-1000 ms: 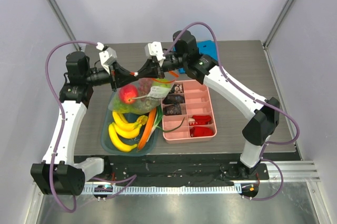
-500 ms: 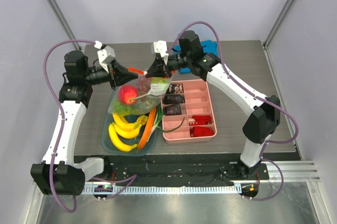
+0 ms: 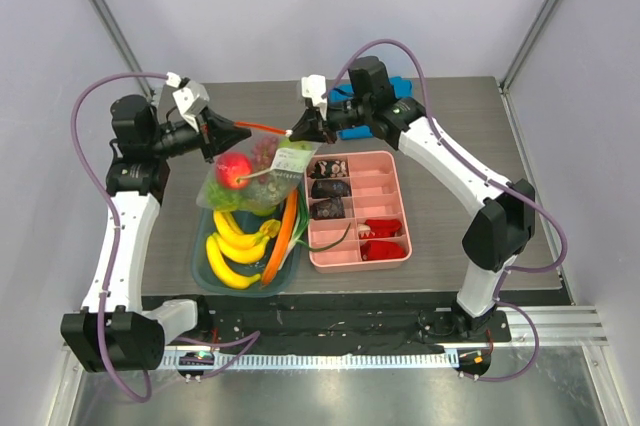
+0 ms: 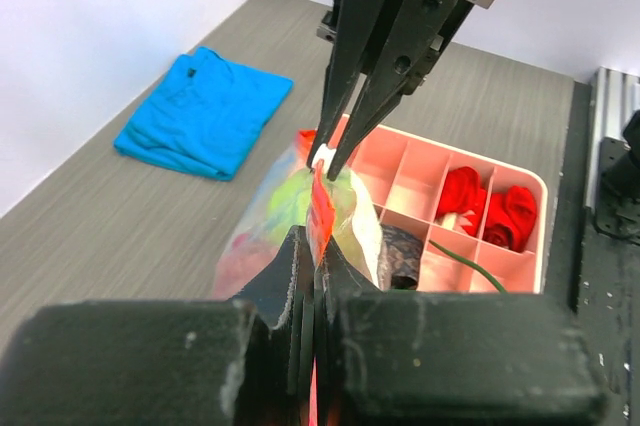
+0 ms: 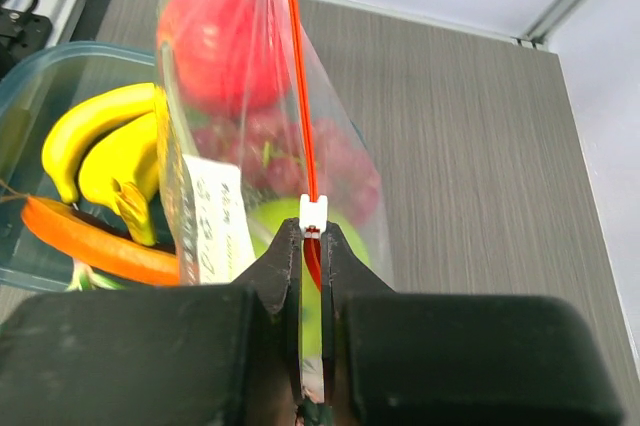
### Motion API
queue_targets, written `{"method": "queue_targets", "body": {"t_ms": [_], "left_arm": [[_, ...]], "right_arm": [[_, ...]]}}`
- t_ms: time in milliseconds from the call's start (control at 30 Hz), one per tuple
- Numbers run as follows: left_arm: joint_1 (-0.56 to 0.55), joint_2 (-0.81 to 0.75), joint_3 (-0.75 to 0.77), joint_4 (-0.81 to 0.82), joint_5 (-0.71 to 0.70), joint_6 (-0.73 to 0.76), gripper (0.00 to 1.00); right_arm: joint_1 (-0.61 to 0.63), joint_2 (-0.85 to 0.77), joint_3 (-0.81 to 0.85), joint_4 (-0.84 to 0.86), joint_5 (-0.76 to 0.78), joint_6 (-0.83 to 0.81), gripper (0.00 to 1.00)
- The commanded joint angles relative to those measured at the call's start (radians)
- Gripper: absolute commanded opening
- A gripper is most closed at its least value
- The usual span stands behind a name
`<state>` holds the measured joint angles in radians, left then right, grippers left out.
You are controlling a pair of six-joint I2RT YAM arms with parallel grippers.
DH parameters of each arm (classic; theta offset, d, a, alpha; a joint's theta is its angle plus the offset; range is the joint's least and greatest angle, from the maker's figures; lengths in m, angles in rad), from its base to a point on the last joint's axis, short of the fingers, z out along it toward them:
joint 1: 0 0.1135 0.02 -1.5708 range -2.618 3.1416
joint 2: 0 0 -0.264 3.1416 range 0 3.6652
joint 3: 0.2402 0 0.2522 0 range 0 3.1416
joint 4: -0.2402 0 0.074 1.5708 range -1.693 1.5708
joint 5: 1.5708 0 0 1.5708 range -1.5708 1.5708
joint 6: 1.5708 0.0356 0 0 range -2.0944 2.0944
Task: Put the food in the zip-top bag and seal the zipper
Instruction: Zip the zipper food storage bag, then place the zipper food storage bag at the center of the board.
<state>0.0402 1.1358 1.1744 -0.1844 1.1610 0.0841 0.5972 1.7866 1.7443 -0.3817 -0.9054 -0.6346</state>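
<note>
My right gripper should keep pulling the white slider until it gets to the bag's far corner, because the zipper [image 3: 264, 128] is tight from my left gripper to the slider.
The zip-top bag [image 3: 256, 184] hangs in the air between my two grippers, above the teal bin. Through its clear plastic show a red fruit [image 3: 237, 170], a grape bunch [image 5: 335, 161] and a green apple [image 5: 275, 221]; a white label [image 3: 292, 159] sits on its side. The zipper [image 3: 265, 130] runs taut along the top. My left gripper [image 3: 240, 130] is shut on its left end, seen close in the left wrist view [image 4: 318, 238]. My right gripper [image 3: 294, 133] is shut on the white slider [image 5: 312, 211], at the right end.
Under the bag a teal bin [image 3: 196, 256] holds yellow bananas [image 3: 232, 246] and an orange carrot [image 3: 283, 236]. To its right, a pink compartment tray [image 3: 360, 264] holds dark and red items. A folded blue cloth [image 4: 205, 111] lies at the back of the table.
My grippers have drawn apart, the left one going left and the right one going right. The zipper between them has lengthened and pulled straight, and the bag hangs a little further left.
</note>
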Motion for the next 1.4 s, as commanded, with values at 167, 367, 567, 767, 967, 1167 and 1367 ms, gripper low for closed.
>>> {"method": "queue_targets", "body": {"t_ms": [167, 367, 567, 767, 967, 1167, 1367], "left_arm": [[0.046, -0.062, 0.087, 0.240, -0.030, -0.070, 0.00], [0.064, -0.054, 0.110, 0.263, -0.038, -0.079, 0.00], [0.078, -0.047, 0.131, 0.275, -0.046, -0.079, 0.00], [0.093, -0.036, 0.139, 0.281, -0.044, -0.080, 0.00], [0.093, -0.030, 0.148, 0.283, -0.026, -0.079, 0.00], [0.093, -0.022, 0.148, 0.292, 0.055, -0.116, 0.00], [0.090, -0.015, 0.148, 0.304, 0.114, -0.149, 0.00]], "right_arm": [[-0.094, 0.003, 0.012, -0.124, 0.099, -0.077, 0.01], [-0.137, 0.005, 0.000, -0.172, 0.114, -0.142, 0.01], [-0.177, 0.000, -0.020, -0.215, 0.126, -0.201, 0.01], [-0.201, 0.000, -0.034, -0.252, 0.142, -0.254, 0.01], [-0.205, 0.000, -0.031, -0.272, 0.137, -0.280, 0.06], [-0.163, 0.004, 0.099, -0.278, 0.089, -0.180, 0.70], [-0.079, -0.021, 0.213, -0.137, 0.083, 0.025, 0.84]]}}
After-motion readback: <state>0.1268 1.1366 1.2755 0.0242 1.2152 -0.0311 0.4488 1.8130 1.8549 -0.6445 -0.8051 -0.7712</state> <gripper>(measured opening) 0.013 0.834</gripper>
